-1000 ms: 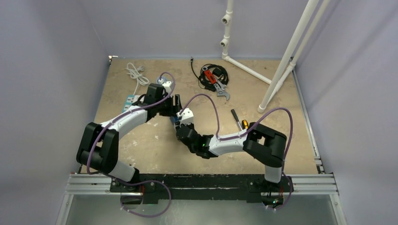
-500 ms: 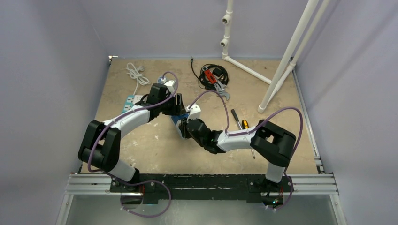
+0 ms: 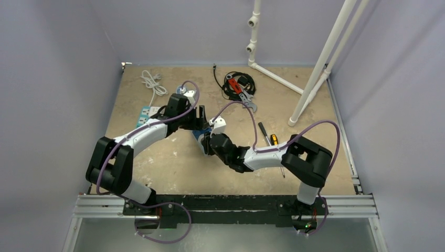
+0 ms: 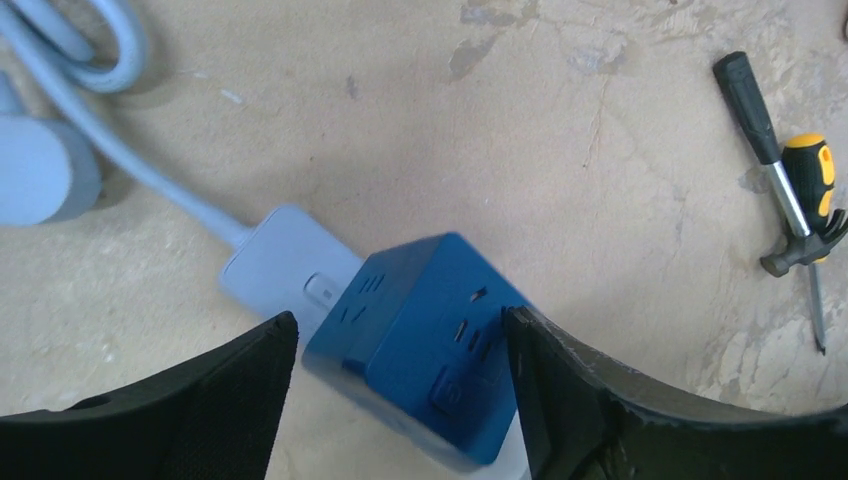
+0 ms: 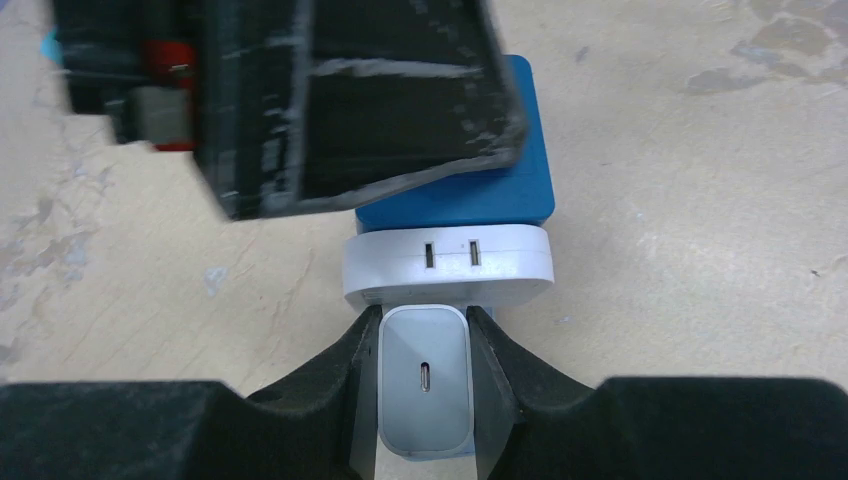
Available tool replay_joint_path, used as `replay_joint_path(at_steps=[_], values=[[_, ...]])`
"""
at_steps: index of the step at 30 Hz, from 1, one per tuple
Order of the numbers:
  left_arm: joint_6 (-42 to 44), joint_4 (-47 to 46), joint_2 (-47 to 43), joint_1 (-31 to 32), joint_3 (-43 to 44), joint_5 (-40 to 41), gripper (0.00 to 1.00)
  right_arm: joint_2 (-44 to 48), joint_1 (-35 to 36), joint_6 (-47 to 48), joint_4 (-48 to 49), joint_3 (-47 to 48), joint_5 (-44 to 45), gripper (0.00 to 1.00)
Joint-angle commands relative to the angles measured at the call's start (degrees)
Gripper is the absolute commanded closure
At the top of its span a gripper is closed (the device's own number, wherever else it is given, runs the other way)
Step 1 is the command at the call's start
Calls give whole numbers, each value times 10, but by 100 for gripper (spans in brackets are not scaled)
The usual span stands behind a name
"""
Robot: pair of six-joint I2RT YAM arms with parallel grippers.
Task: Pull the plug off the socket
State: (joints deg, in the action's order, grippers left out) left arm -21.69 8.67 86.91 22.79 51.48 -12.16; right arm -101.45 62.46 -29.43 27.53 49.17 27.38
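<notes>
The robot's left gripper is loosely around the blue cube socket (image 4: 327, 350), so it should squeeze the cube (image 4: 430, 340) between both fingers before the right gripper pulls the charger plug.
A blue cube socket (image 4: 430, 340) with a white face (image 5: 448, 262) lies mid-table, and shows in the top view (image 3: 201, 138). Two empty slots sit in that white face, and a pale power strip runs beneath the cube. My right gripper (image 5: 424, 385) is shut on the power strip's end, with its fingers pressed on both sides. My left gripper (image 4: 395, 345) is open and straddles the cube from above. Its right finger (image 4: 560, 390) touches the cube and its left finger (image 4: 240, 380) stands just off it. The pale flat power strip (image 4: 285, 275) with a grey cable sticks out past the cube's far side.
A small black-handled hammer (image 4: 810, 200) and a yellow-and-black-handled screwdriver (image 4: 750, 100) lie to the right of the cube. A coil of black cable with red tools (image 3: 239, 84), a white cord (image 3: 152, 81), a power strip (image 3: 147, 111) and white PVC pipes (image 3: 315, 68) are farther back.
The right arm moved slightly right, and its gripper is still at the power strip's end. The left gripper shifted slightly right over the cube. The left gripper moved and opened in the last half second, while the right one moved little.
</notes>
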Motion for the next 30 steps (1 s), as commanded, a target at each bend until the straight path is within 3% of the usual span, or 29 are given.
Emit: replay_joint_path(at_steps=[1, 5, 9, 20, 30], values=[[19, 86, -71, 7, -5, 72, 22, 18, 3, 0, -6, 22, 121, 100], [13, 93, -123, 7, -20, 95, 15, 4, 11, -8, -24, 35, 148, 100], [-11, 83, -135, 7, -39, 48, 15, 2, 15, -11, -28, 38, 165, 100], [-44, -11, -80, -14, -33, -78, 15, -14, 29, -9, -34, 52, 175, 100], [-69, -49, -17, -42, -24, -122, 22, -22, 32, -6, -34, 56, 171, 100]])
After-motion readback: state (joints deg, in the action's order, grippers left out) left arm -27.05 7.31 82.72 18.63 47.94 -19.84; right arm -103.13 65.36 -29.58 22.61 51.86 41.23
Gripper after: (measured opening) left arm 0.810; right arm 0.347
